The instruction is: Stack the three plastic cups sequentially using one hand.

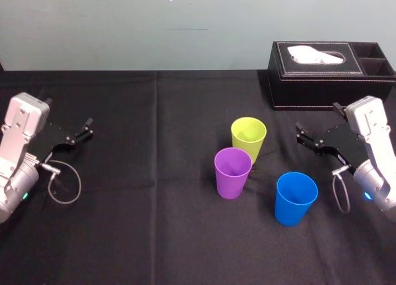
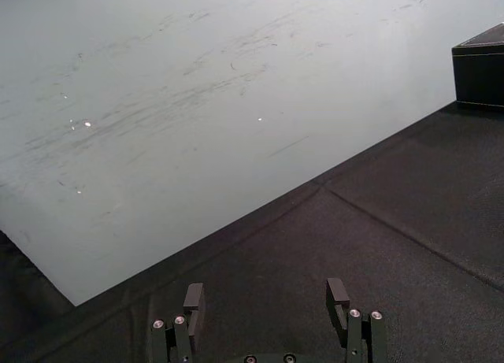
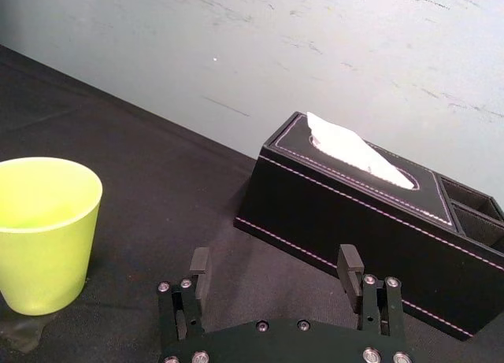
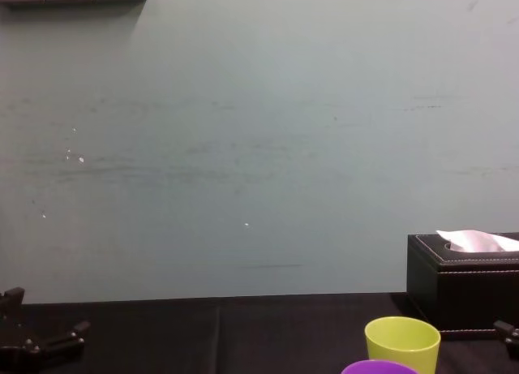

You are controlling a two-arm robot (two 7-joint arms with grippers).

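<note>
When I lower the blue cup, the yellow-green cup (image 4: 415,358) should take it in almost to the blue cup's rim: the yellow-green cup's empty opening (image 4: 402,333) is wider than its base.
Three plastic cups stand upright on the black table, all apart. The yellow-green cup (image 1: 249,136) (image 3: 47,229) (image 4: 402,341) is farthest back. The purple cup (image 1: 232,172) (image 4: 379,367) stands just in front of it and slightly left. The blue cup (image 1: 296,197) is nearest, to the right. My right gripper (image 1: 301,133) (image 3: 275,262) hovers right of the yellow-green cup, open, with nothing between its fingers. My left gripper (image 1: 88,128) (image 2: 266,298) stays at the far left, open and empty.
A black tissue box (image 1: 328,75) (image 3: 354,190) (image 4: 462,285) with a white tissue stands at the back right, behind my right gripper. A pale wall rises behind the table's far edge. A seam in the black cloth (image 1: 156,130) runs front to back.
</note>
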